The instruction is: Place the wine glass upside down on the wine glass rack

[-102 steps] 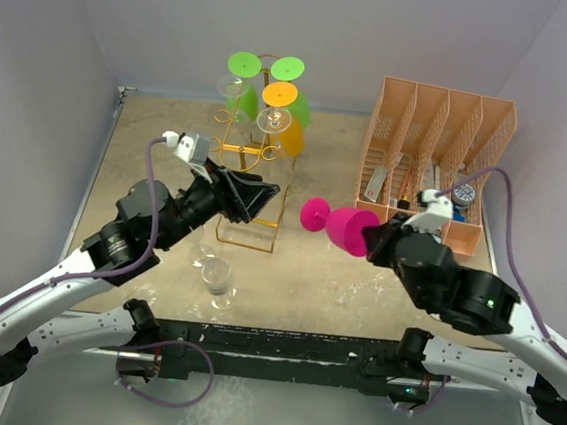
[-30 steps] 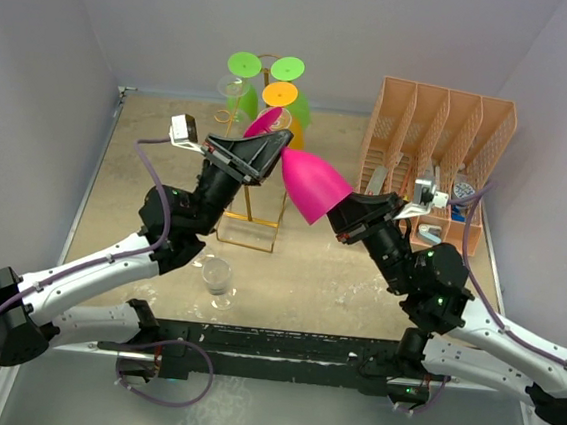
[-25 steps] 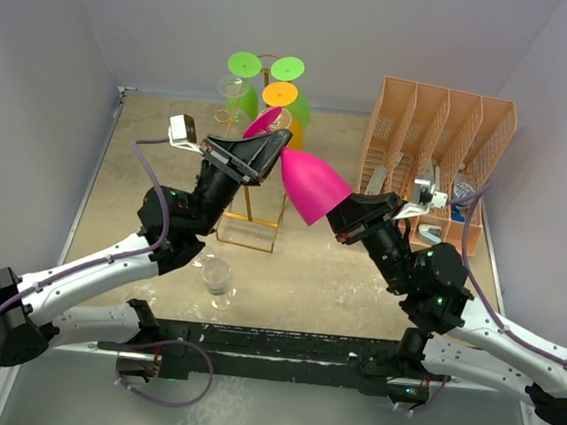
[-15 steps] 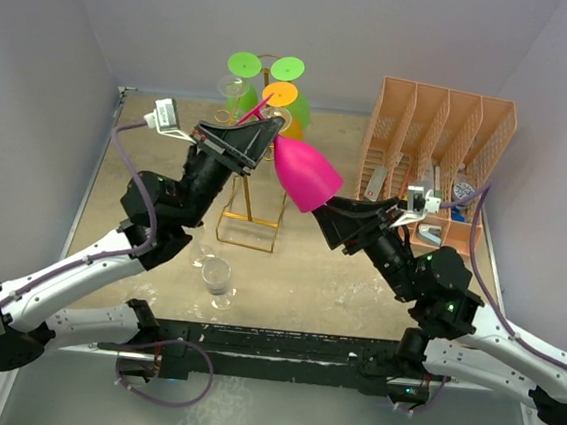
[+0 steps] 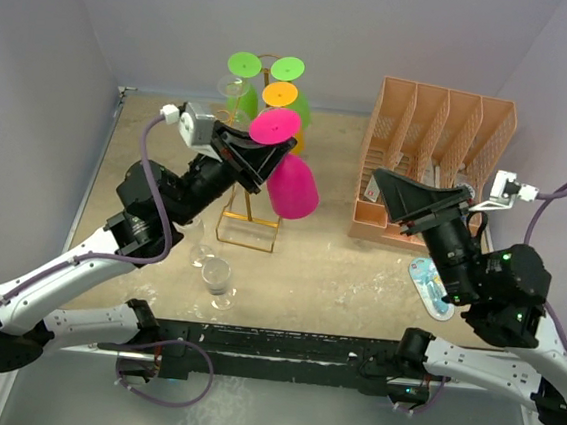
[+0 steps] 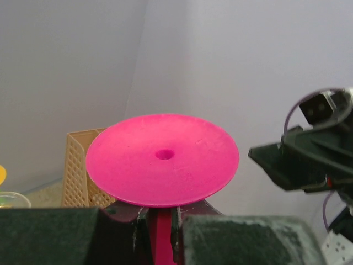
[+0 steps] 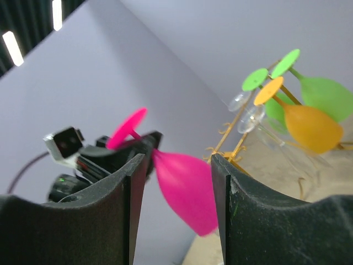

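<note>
The robot's left gripper is pinching the magenta wine glass's stem [image 6: 163,238] at the spot where the rack's hook has to go, so the right gripper should grab the magenta wine glass by its foot [image 5: 275,125].
The magenta wine glass [image 5: 291,186] hangs bowl-down and tilted in the air, just right of the gold wire wine glass rack [image 5: 245,231]. Its foot [image 5: 275,126] is on top. My left gripper [image 5: 266,159] is shut on the stem. In the left wrist view the foot disc [image 6: 162,160] fills the middle, with the stem pinched in my left gripper [image 6: 159,215]. My right gripper [image 5: 383,197] stands open and empty, apart from the glass and off to its right. In the right wrist view the pink bowl [image 7: 185,190] shows between the spread fingers [image 7: 113,221].
Green [image 5: 245,65] and orange [image 5: 281,94] glasses and clear ones hang on the rack's hooks. A clear glass [image 5: 217,276] stands on the table near my left arm. The peach mesh organizer [image 5: 444,112] is behind my right gripper. A blue item [image 5: 435,287] lies below it.
My right gripper opened, let go of the magenta bowl and drew back to the right. The left gripper kept the stem and swung the glass bowl-down, close to the rack.
</note>
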